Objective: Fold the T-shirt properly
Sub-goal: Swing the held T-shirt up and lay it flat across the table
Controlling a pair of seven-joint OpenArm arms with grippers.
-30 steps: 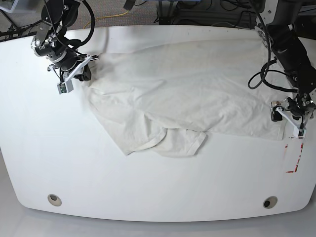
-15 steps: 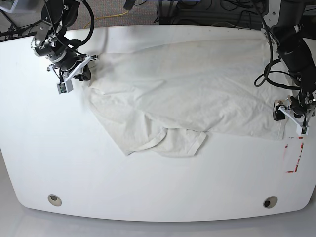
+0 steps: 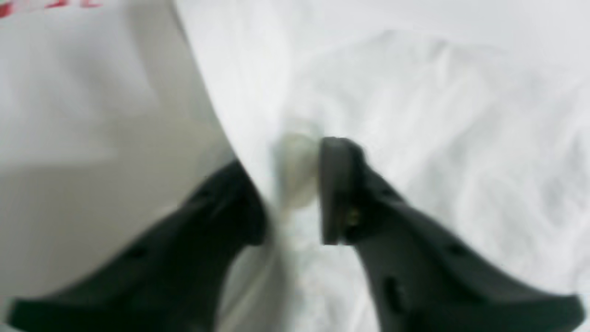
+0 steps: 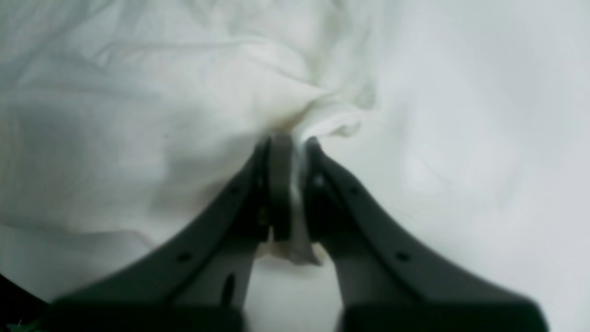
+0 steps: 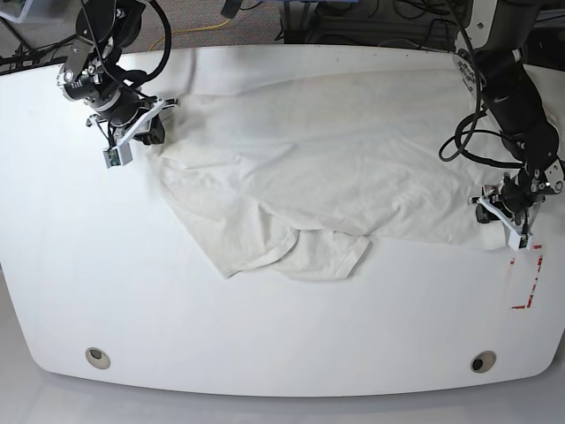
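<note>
I should first close my left gripper on the T-shirt (image 5: 168,152), then lift it high with my right gripper and my left gripper and swing the T-shirt open, because a folded flap (image 5: 323,254) bunches at the T-shirt's middle.
The off-white T-shirt (image 5: 335,168) lies spread and creased across the far half of the white table (image 5: 265,336), plain side up. Its graphic and lettering are hidden. A sleeve and a folded flap hang toward the front at the middle. My right gripper (image 5: 143,132) is at the shirt's far left corner, shut on a bunch of cloth (image 4: 295,184). My left gripper (image 5: 505,219) is at the shirt's lower right corner. In the left wrist view its jaws (image 3: 290,207) stand a little apart with the shirt's edge (image 3: 295,170) between them, not yet pinched.
Red tape marks (image 5: 528,283) lie on the table just in front of the left gripper and also show in the left wrist view (image 3: 46,4). Two round holes (image 5: 98,358) (image 5: 482,361) sit near the front edge. Cables lie beyond the far edge.
My left gripper has moved inward, to the left and slightly toward the front. The right gripper has stayed put.
</note>
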